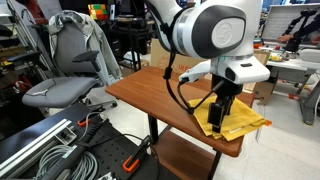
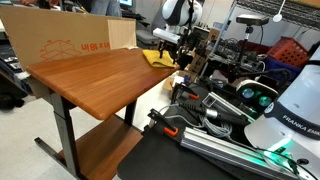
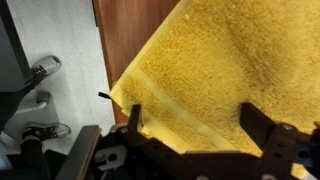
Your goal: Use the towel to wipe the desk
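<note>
The yellow towel under my gripper already hangs over the desk's end (image 1: pixel 257 124), so I should reverse and wipe it across the desktop (image 2: pixel 85 80) toward the other end.
The yellow towel (image 1: pixel 243 123) lies rumpled at one end of the reddish-brown desk (image 1: pixel 150 85), over its edge and corner. It also shows in an exterior view (image 2: pixel 157 57) at the far end of the desk (image 2: pixel 100 75). In the wrist view the towel (image 3: pixel 220 60) fills most of the picture, with a strip of desk (image 3: pixel 125 30) beside it. My gripper (image 1: pixel 219 110) points down onto the towel. Its two fingers (image 3: pixel 195 125) are spread wide apart, with towel between them. It is open.
A grey office chair (image 1: pixel 65 75) stands beside the desk. Cables and red clamps (image 1: pixel 95 150) lie on a black table. Cardboard boxes (image 2: pixel 70 40) stand along the desk's far side. The lower shelf (image 2: pixel 100 145) sits under the top. A person's feet in shoes (image 3: pixel 40 70) are on the floor.
</note>
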Controlling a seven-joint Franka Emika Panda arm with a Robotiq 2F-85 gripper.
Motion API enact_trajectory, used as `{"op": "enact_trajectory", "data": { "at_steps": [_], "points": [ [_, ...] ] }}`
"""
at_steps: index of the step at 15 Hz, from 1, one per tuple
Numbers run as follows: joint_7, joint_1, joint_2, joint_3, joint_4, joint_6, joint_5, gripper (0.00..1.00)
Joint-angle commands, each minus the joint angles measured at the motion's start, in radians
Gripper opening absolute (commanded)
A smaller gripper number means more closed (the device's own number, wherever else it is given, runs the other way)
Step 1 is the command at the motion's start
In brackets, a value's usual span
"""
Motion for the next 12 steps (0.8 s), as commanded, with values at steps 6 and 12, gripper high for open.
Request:
{"op": "enact_trajectory", "data": {
  "at_steps": [6, 12],
  "points": [
    [0.016, 0.167, 0.033, 0.071, 0.025, 0.105, 0.001, 1.0],
    [0.136, 0.263, 0.156, 0.038, 0.224, 0.051, -0.016, 1.0]
  ]
}}
